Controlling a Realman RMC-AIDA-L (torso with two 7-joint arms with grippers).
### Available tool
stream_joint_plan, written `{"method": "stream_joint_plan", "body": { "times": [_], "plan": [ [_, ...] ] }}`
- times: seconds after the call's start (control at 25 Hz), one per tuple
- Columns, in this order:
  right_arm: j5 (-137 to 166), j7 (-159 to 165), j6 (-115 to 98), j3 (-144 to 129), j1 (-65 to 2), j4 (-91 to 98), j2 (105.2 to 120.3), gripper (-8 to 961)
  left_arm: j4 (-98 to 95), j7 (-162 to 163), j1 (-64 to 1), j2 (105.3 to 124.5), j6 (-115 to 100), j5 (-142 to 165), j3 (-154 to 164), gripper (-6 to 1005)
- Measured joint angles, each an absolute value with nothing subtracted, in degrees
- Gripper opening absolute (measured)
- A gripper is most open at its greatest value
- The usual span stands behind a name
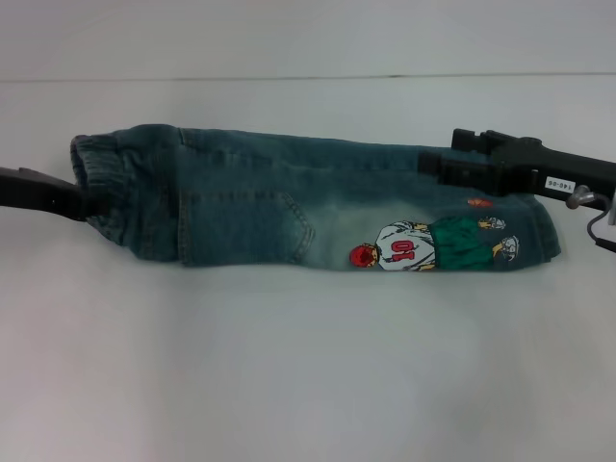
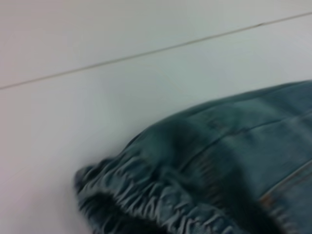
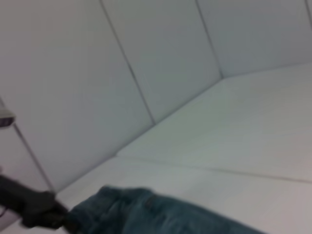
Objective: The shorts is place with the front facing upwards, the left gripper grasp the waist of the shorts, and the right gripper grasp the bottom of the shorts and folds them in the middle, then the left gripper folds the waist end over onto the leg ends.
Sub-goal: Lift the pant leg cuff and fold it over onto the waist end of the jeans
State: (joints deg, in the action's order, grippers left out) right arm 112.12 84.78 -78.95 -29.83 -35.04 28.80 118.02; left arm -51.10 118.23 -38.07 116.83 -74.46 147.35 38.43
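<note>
I should move my right gripper, now over the shorts' leg ends (image 1: 537, 231) and away from the fold, to the shorts' middle (image 1: 332, 207) while my left gripper raises their waist.
The denim jeans (image 1: 289, 207) lie folded lengthwise on the white table (image 1: 289, 366), with a cartoon print near the leg ends (image 1: 525, 236). The elastic waist (image 1: 96, 164) is at the left and shows in the lower part of the left wrist view (image 2: 146, 195). My left gripper (image 1: 89, 204) comes in from the left edge and touches the waist. At the far edge of the jeans, by the leg ends, my right gripper (image 1: 435, 162) hovers above the denim. In the right wrist view the jeans (image 3: 146, 212) lie below, with the left arm (image 3: 29, 207) beyond them.
White wall panels (image 3: 146, 58) stand behind the table. A seam line (image 1: 308, 77) runs across the tabletop. Bare table surface stretches in front of the jeans and behind them.
</note>
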Motion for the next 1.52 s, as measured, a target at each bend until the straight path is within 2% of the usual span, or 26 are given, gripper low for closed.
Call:
{"method": "stream_joint_plan", "body": {
  "times": [0.2,0.32,0.36,0.76,1.2,1.28,1.52],
  "plan": [
    [109.47,82.11,-76.33,-29.79,-35.14,26.92,119.28,958,-56.27,118.73,-38.33,116.01,-85.18,141.17,36.55,39],
    [109.34,81.74,-73.72,-30.02,-35.92,25.28,119.45,956,-58.59,120.28,-38.81,115.07,-89.96,137.79,35.43,39],
    [109.34,81.63,-72.71,-30.13,-36.2,24.76,119.49,955,-59.08,121.28,-39.43,114.18,-92.23,135.89,34.77,39],
    [104.0,75.04,-66.36,-30.17,-37.07,18.93,119.72,948,-59.34,124.23,-42.27,112.23,-96.33,130.47,32.36,40],
    [91.65,60.77,-57.73,-29.68,-41.12,6.21,120.53,507,-59.21,126.27,-46.9,111.88,-98.92,127.07,32.66,40],
    [86.67,54.66,-57.13,-29.67,-41.91,2.69,120.68,294,-59.23,126.85,-47.48,111.88,-99.09,126.33,32.75,40],
    [80.47,41.69,-54.08,-28.67,-44.58,-4.03,120.9,60,-59.39,128.52,-48.59,110.94,-99.35,123.84,32.71,39]
  ]
}}
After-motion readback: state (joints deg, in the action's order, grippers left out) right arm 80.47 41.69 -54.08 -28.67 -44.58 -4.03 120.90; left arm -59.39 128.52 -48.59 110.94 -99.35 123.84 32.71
